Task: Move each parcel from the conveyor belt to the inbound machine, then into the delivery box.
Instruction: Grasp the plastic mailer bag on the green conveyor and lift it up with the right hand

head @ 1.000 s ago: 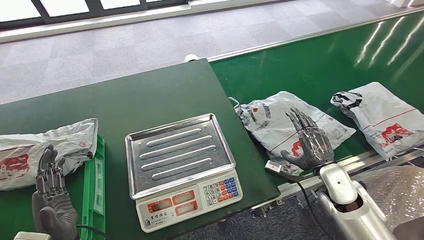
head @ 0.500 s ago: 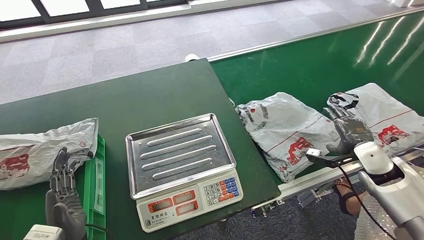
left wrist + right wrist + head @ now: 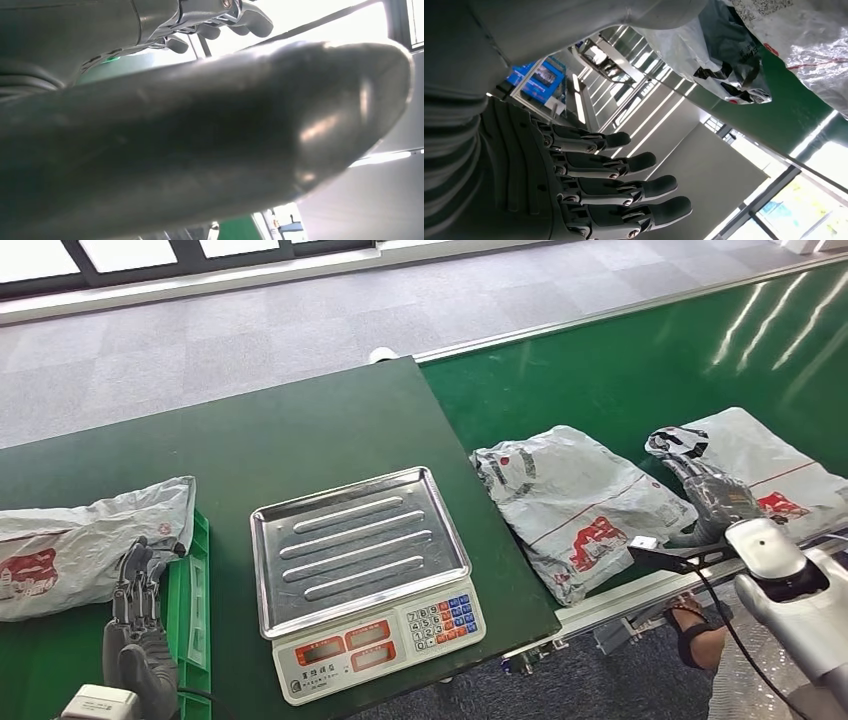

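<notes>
The parcel (image 3: 585,508) beside the scale table will bunch up and fold when the robot lifts it, because it has loose, wrinkled edges (image 3: 566,582).
Two grey plastic parcels lie on the green conveyor belt (image 3: 620,370): one (image 3: 575,502) beside the scale table, another (image 3: 775,472) further right. My right hand (image 3: 715,500) hovers between them with fingers spread and nothing in it; the right wrist view shows its dark fingers (image 3: 624,185) apart and the far parcel's (image 3: 744,55) printed end. A third parcel (image 3: 75,540) rests at the left over the green delivery box (image 3: 192,610). My left hand (image 3: 135,635) stands by that box with straight fingers, holding nothing. The scale (image 3: 362,575), with a bare steel tray, sits on the dark table.
The dark green table (image 3: 270,440) carries the scale and abuts the belt. A metal rail (image 3: 640,590) runs along the belt's near edge. Grey carpet floor (image 3: 250,330) lies beyond. A cable and small box (image 3: 645,545) hang at my right wrist.
My right hand has swung right, off the nearer parcel, to the gap between the two parcels. My left hand has edged up and right beside the box. The parcels have drifted slightly on the belt.
</notes>
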`<state>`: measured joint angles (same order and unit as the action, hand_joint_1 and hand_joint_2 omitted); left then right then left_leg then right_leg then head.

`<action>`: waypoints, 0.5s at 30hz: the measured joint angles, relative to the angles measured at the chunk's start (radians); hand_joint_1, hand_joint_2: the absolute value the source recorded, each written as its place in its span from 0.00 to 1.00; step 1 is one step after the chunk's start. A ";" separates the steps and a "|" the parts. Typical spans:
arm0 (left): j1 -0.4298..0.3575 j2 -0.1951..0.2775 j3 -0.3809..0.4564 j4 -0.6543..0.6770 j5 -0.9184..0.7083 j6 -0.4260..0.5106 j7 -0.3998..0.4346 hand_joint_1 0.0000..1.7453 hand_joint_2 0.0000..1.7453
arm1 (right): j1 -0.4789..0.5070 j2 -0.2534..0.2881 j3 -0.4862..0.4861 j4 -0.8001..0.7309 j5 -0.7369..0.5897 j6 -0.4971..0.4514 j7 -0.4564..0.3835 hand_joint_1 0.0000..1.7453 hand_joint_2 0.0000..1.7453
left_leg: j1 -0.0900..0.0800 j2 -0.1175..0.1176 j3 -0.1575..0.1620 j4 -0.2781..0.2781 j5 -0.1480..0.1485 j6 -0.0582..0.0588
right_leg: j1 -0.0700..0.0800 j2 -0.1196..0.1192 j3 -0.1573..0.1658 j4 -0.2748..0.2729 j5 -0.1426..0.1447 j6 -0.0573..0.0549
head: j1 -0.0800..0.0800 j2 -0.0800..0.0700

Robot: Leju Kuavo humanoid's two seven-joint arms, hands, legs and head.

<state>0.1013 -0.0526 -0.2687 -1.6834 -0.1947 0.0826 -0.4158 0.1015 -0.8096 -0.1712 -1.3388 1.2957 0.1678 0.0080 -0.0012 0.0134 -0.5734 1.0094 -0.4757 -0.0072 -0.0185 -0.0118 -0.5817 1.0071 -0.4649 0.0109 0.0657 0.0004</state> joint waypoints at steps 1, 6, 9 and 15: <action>0.000 0.002 0.000 0.002 0.000 0.001 0.000 0.00 0.00 | -0.023 0.001 0.009 0.021 -0.006 -0.006 -0.012 0.00 1.00 | 0.000 0.001 -0.002 0.000 0.000 0.000 | 0.000 0.001 0.000 0.000 0.000 0.000 | 0.000 0.000; 0.000 0.004 -0.001 0.013 0.003 0.006 0.000 0.00 0.00 | -0.176 0.029 0.099 0.184 -0.061 -0.075 -0.075 0.00 1.00 | 0.000 0.002 0.003 0.000 0.001 0.000 | 0.000 0.003 0.000 0.000 0.001 0.000 | 0.000 0.000; 0.000 0.004 -0.001 0.016 0.003 0.010 0.000 0.00 0.00 | -0.256 0.069 0.153 0.282 -0.114 -0.095 -0.105 0.00 1.00 | 0.000 0.002 0.007 0.000 0.002 0.000 | 0.000 0.002 0.000 0.000 0.001 0.000 | 0.000 0.000; -0.002 0.004 -0.001 0.031 0.003 0.015 0.000 0.00 0.00 | -0.368 0.152 0.269 0.438 -0.151 -0.080 -0.120 0.00 1.00 | 0.000 0.000 0.007 0.000 0.002 0.000 | 0.000 0.001 0.000 0.000 0.001 0.000 | 0.000 0.000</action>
<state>0.0990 -0.0484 -0.2697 -1.6528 -0.1922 0.0976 -0.4160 -0.2664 -0.6578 0.0974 -0.9010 1.1446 0.0875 -0.1121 -0.0007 0.0130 -0.5665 1.0095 -0.4733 -0.0075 -0.0180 -0.0112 -0.5814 1.0072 -0.4636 0.0114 0.0658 0.0003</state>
